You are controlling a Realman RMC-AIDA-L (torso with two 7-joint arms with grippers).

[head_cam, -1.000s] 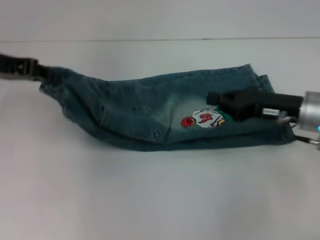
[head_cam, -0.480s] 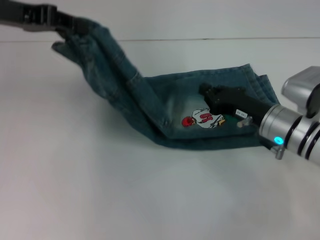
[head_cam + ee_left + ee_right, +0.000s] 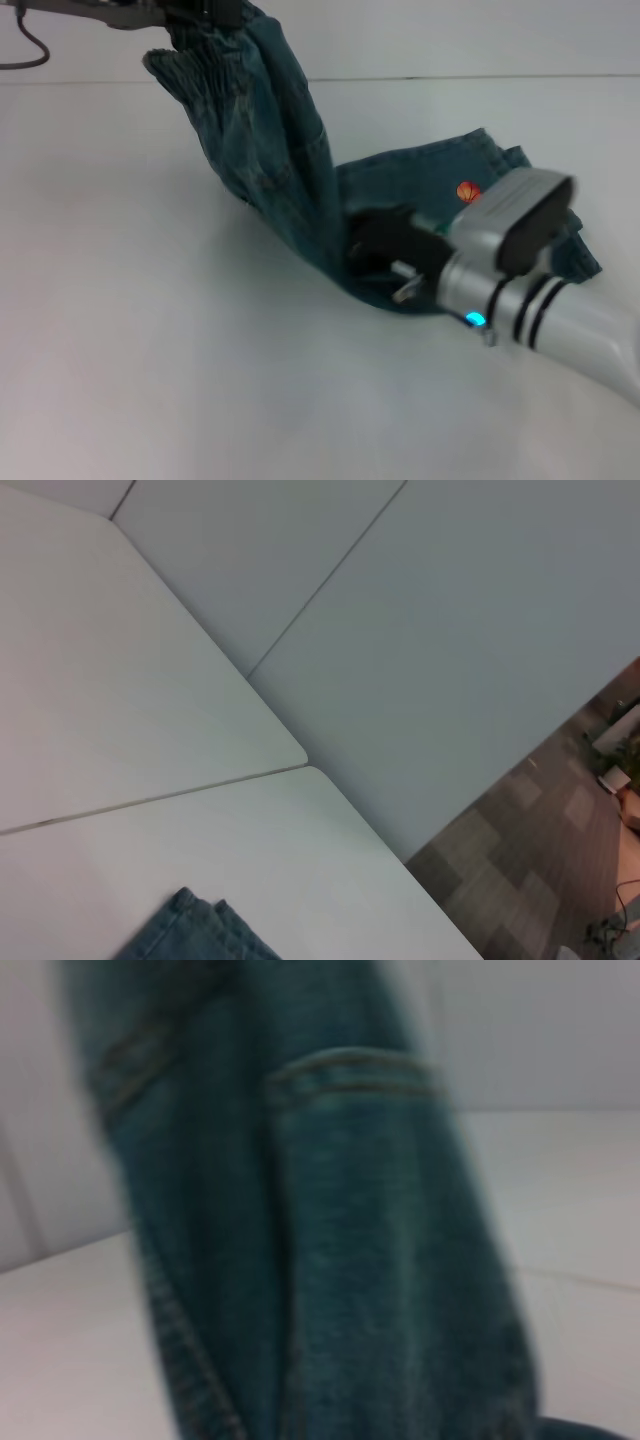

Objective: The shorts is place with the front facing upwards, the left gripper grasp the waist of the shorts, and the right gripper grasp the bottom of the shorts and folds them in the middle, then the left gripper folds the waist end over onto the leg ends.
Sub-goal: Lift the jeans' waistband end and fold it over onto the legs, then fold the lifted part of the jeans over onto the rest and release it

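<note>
My right gripper is at the shorts' middle fold [image 3: 342, 272] and blocks the waist's way to the leg ends [image 3: 580, 258]. It should move clear before my left gripper lays the waist over.
The blue denim shorts [image 3: 270, 150] are half lifted. My left gripper [image 3: 190, 12] is at the top left edge of the head view, shut on the waist and holding it high above the table. The cloth hangs from there down to a fold by my right gripper [image 3: 372, 245], which hovers shut just above the middle of the shorts. The leg ends [image 3: 480, 165] lie flat on the table to the right, with a red patch [image 3: 467, 191] showing. Raised denim [image 3: 330, 1240] fills the right wrist view. A denim corner [image 3: 195, 932] shows in the left wrist view.
The white table [image 3: 150, 350] stretches out in front and to the left of the shorts. Its back edge meets a pale wall [image 3: 450, 40]. A black cable [image 3: 25, 45] hangs at the top left corner. The table's far corner [image 3: 305, 768] drops to the floor.
My left gripper has raised the waist higher and carried it right, toward the leg ends. The right arm has slid left along the shorts to the fold, covering the printed patch.
</note>
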